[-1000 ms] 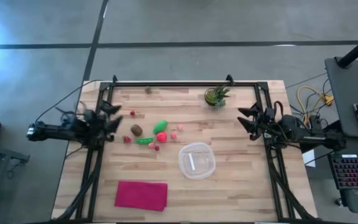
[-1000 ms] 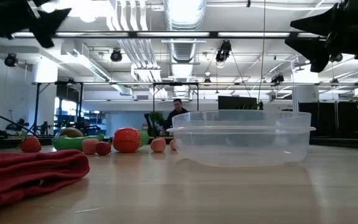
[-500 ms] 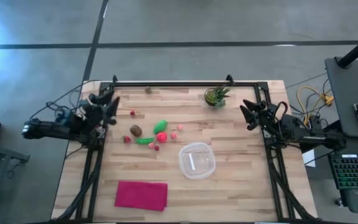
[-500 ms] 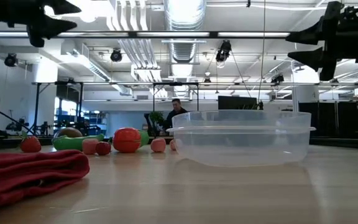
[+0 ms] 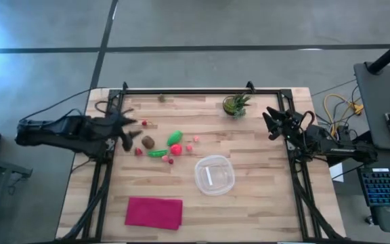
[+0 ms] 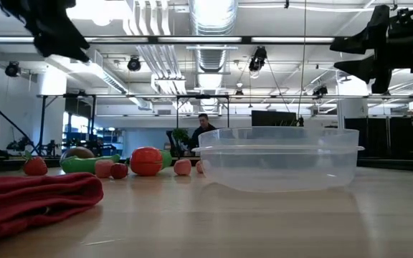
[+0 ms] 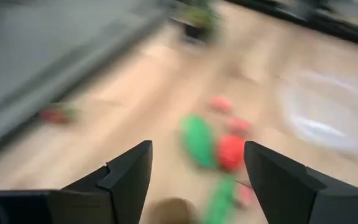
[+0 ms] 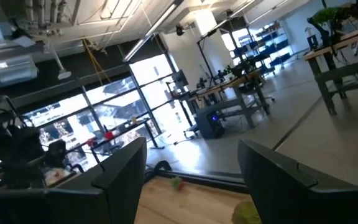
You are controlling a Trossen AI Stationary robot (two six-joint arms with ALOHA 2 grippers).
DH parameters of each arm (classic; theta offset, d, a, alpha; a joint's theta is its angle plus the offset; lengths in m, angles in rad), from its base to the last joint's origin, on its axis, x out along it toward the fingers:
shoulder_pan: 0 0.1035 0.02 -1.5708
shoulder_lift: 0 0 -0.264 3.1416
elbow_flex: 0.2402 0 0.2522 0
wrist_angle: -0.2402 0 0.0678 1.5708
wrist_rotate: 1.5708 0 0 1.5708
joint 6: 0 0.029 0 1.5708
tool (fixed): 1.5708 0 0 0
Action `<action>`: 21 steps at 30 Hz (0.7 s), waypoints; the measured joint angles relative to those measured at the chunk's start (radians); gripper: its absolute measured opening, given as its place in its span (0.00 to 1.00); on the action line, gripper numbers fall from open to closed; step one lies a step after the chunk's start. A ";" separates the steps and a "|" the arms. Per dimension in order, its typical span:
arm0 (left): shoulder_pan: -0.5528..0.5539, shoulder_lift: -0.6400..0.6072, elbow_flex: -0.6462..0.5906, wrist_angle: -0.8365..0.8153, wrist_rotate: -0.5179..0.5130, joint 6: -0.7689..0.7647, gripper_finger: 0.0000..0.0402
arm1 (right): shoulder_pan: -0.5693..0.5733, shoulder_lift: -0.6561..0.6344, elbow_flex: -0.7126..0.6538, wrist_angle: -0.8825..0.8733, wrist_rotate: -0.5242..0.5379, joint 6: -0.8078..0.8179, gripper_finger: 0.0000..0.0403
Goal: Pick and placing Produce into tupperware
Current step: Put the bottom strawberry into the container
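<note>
I should tip my left gripper down and grab the strawberry from above, because the gripper points over the cluster (image 7: 229,149), past the near strawberry (image 5: 138,152) beside the brown oval.
The produce lies in a cluster left of the table's middle: a brown oval (image 5: 147,141), a long green piece (image 5: 175,137), a red round piece (image 5: 176,148), a small green one (image 5: 156,154), and small red and pink pieces. The clear tupperware (image 5: 214,175) stands to the right of and nearer than them, and holds nothing. My left gripper (image 5: 131,133) is open, in the air just left of the brown oval; its wrist view shows the produce (image 7: 197,140) ahead, blurred. My right gripper (image 5: 271,123) is open and empty, high at the right side.
A flat magenta cloth (image 5: 154,211) lies near the front left. A green potted plant (image 5: 235,104) stands at the far right. One small red piece (image 5: 144,123) lies apart, toward the far left. A dark frame (image 5: 195,89) borders the table. A person shows far behind (image 6: 205,129).
My left gripper has swung first toward the far edge, then right and down toward the produce cluster, tipping its fingers toward the table. My right gripper has shifted a little toward the far edge. The produce and the tupperware have kept still.
</note>
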State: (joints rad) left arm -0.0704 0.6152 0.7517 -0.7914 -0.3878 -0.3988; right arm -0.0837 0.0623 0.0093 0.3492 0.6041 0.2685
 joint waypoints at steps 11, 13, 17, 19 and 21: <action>0.019 0.129 0.008 -0.061 0.468 -0.042 0.60 | 0.000 0.000 0.000 0.000 0.000 0.018 0.60; 0.021 0.179 0.026 -0.280 0.438 -0.082 0.60 | 0.000 0.000 0.000 0.000 0.000 0.019 0.60; 0.019 0.269 0.041 -0.441 0.380 -0.033 0.60 | 0.000 0.000 0.000 0.000 0.000 0.011 0.60; 0.019 0.301 0.040 -0.408 0.353 0.050 0.60 | 0.000 0.000 0.000 0.000 0.000 0.011 0.60; 0.019 0.335 0.034 -0.361 0.352 0.146 0.60 | 0.000 0.000 0.000 0.000 0.000 0.011 0.60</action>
State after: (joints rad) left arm -0.0517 0.9507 0.7854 -1.1521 -0.0358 -0.2528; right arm -0.0837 0.0624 0.0093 0.3492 0.6041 0.2798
